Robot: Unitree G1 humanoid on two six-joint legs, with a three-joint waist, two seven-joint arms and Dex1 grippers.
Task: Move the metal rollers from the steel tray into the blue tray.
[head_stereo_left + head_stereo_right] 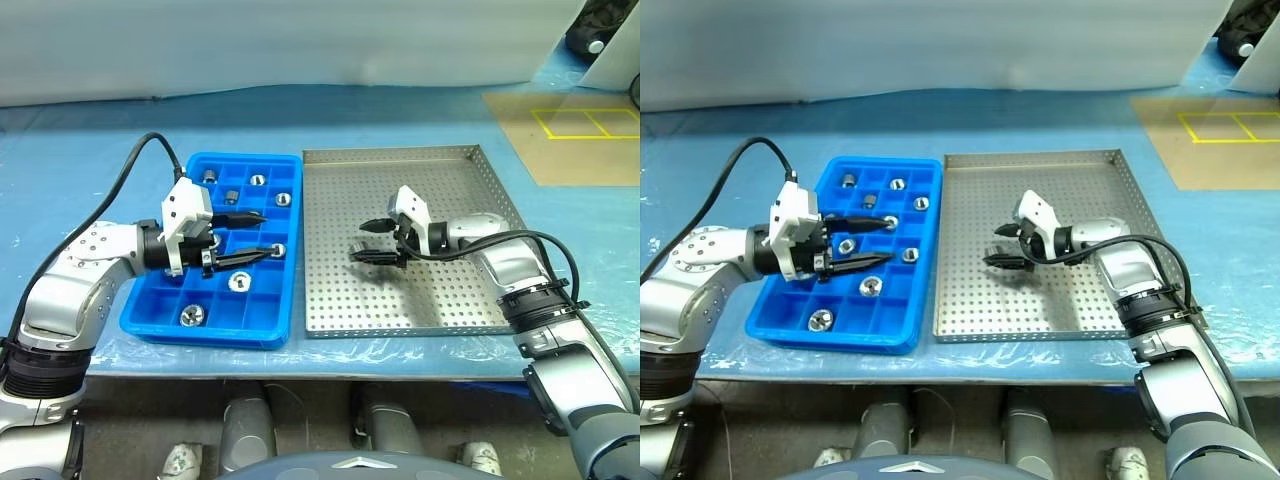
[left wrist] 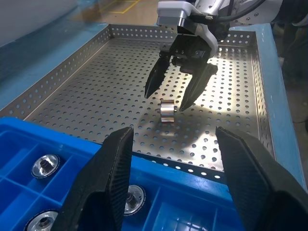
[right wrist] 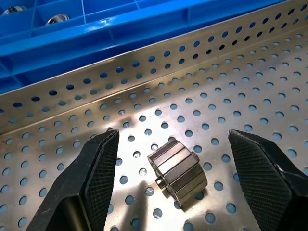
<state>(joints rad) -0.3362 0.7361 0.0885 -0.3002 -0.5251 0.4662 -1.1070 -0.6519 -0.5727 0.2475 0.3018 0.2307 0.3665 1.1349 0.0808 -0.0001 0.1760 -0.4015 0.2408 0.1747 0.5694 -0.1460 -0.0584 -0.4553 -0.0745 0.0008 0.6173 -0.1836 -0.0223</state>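
I should back my left gripper clear, since it hovers over the blue tray's middle compartments (image 1: pixel 236 241), while my right gripper brings the roller (image 3: pixel 178 172) from the steel tray.
The steel tray (image 1: pixel 450 180) lies at centre right, with the blue tray (image 1: pixel 240 158) touching its left side. One metal roller (image 3: pixel 177 166) lies on its side on the steel tray near the left rim, also seen as roller (image 2: pixel 168 110). My right gripper (image 1: pixel 357 242) is open just above it, a finger on either side, not touching it. Several rollers sit in the blue tray's compartments, such as roller (image 1: pixel 239 282) and roller (image 1: pixel 193 316). My left gripper (image 1: pixel 265 233) hovers open and empty over the blue tray, pointing towards the steel tray.
Both trays rest on a table covered in blue sheet (image 1: pixel 560 220), close to its front edge. A black cable (image 1: pixel 140 150) loops up from my left wrist. A brown patch with yellow tape (image 1: pixel 585 122) lies on the table at the back right.
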